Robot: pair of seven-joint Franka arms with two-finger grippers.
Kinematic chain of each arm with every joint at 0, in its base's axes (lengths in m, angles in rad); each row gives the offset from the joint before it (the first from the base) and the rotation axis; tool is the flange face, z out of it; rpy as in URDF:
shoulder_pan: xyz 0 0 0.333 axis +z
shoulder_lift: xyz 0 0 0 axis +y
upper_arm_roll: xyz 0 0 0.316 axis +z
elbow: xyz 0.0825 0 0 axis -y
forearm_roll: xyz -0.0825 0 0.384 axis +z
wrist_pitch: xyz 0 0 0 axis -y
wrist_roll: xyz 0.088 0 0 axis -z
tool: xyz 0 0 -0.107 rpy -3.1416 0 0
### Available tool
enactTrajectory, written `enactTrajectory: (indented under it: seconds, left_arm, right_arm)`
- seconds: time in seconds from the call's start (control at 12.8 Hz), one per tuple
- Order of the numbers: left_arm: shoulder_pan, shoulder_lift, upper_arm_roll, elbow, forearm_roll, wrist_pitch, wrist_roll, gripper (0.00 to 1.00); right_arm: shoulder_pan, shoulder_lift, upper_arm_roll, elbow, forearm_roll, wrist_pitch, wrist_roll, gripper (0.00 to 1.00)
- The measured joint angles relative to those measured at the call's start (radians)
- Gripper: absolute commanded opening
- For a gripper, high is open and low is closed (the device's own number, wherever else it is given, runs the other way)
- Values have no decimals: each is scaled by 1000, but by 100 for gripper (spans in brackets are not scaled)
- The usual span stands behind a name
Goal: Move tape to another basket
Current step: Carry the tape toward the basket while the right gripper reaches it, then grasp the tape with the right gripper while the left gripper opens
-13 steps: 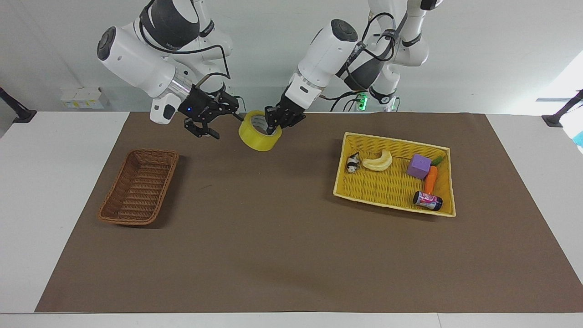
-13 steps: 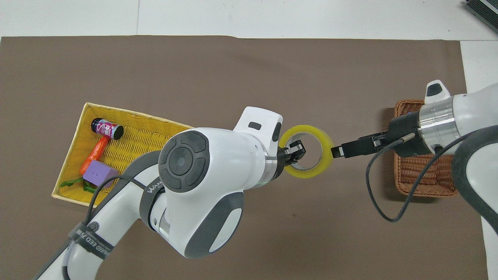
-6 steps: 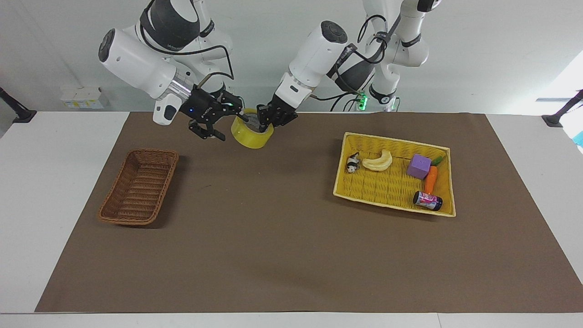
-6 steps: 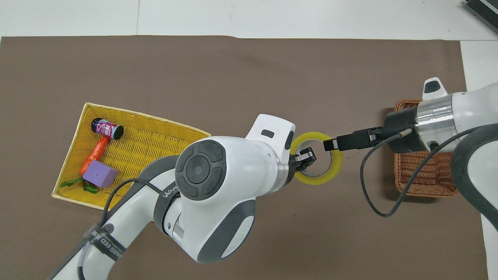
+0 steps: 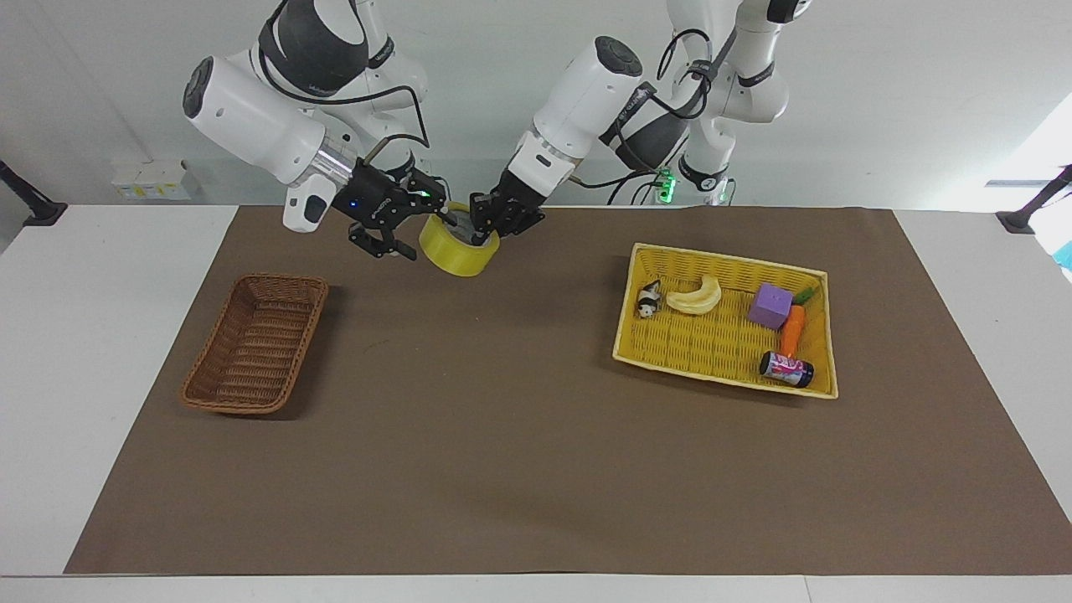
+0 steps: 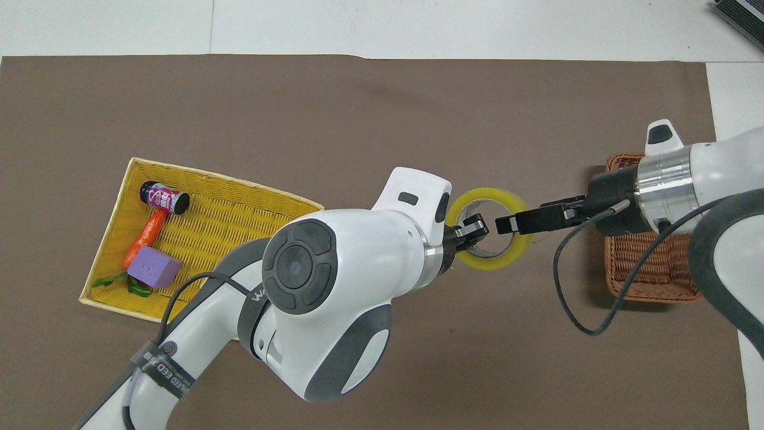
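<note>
My left gripper has hold of the tape's side [image 6: 458,212], far from the brown basket. Next, my right gripper closes on the tape's opposite edge [image 6: 524,242] before my left gripper moves away.
The yellowish tape [image 5: 455,251] [image 6: 489,263] hangs tilted in the air over the brown mat, between the two baskets. My left gripper [image 5: 483,228] [image 6: 470,229] is shut on the roll's wall at the side toward the yellow basket, one finger inside the core. My right gripper [image 5: 423,233] [image 6: 507,225] stands open at the roll's other edge, one finger over the rim and one below it. The small dark brown wicker basket [image 5: 289,281] [image 6: 621,162] sits empty at the right arm's end of the mat, partly covered by the right arm in the overhead view.
A larger yellow basket [image 5: 729,260] [image 6: 209,177] at the left arm's end holds a banana [image 5: 697,296], a purple block [image 5: 770,305], a carrot [image 5: 792,328], a small can [image 5: 786,369] and a tiny toy. A brown mat [image 5: 502,435] covers the table.
The left gripper carried the tape toward the right arm's end and slightly up. The right gripper closed the gap, and its fingers now straddle the roll's rim.
</note>
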Motion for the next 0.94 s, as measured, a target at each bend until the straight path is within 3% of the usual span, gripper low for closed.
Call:
enactTrajectory:
  seconds: [0.08,0.23,0.31,0.39,0.47,0.55,0.94]
  left_arm:
    - [-4,2,-2,0,-1,22,0,0]
    - [-15,4,-3,0,-2,55,-5,7]
    - [-17,7,-3,0,-2,56,-8,7]
    - [-19,12,-3,0,-2,59,-8,15]
    - [-20,13,-3,0,-4,61,-8,69]
    - [-20,13,-3,1,-7,63,-8,100]
    - [-16,-14,5,5,-9,63,-109,100]
  right_arm:
    - [0,0,0,0,0,0,0,39]
    - [0,0,0,-1,0,0,5,3]
    - [1,-1,0,-1,0,0,18,0]
    - [1,-2,1,-1,0,0,42,0]
    - [1,-1,1,-2,-1,0,55,0]
    - [1,0,0,-3,-1,0,62,0]
    - [-2,5,-4,-5,-1,0,79,0]
